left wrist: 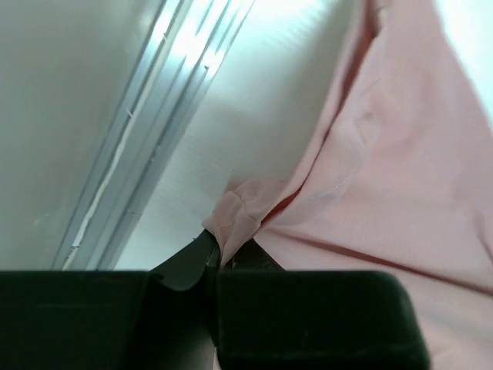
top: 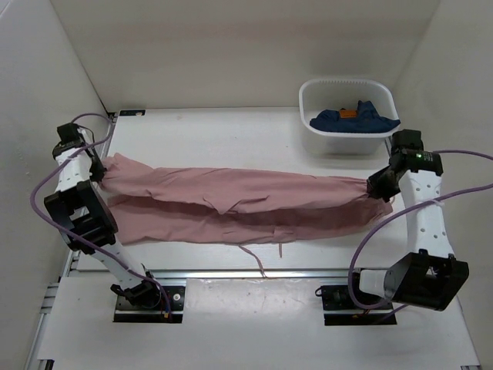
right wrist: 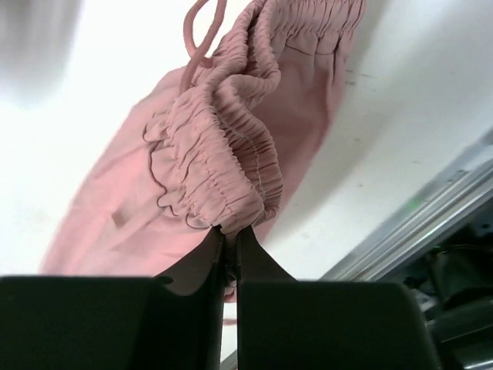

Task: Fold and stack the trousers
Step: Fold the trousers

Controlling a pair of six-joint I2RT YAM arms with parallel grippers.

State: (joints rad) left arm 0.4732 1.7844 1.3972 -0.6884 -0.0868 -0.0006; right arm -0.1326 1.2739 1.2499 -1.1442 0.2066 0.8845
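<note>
The trousers' upper layer sits short of the lower layer's near edge, so the robot's grippers should bring the held ends toward the near rail and put the layers together.
The dusty-pink trousers are stretched across the table between my two grippers, legs to the left, waist to the right. My left gripper is shut on the leg-end fabric at the far left. My right gripper is shut on the gathered elastic waistband at the right. A thin pink drawstring trails from the front edge of the trousers toward the near rail. Its loop shows at the top of the right wrist view.
A white plastic basket stands at the back right and holds a dark blue garment with an orange patch. White walls close in the left, back and right. A metal rail runs along the near edge.
</note>
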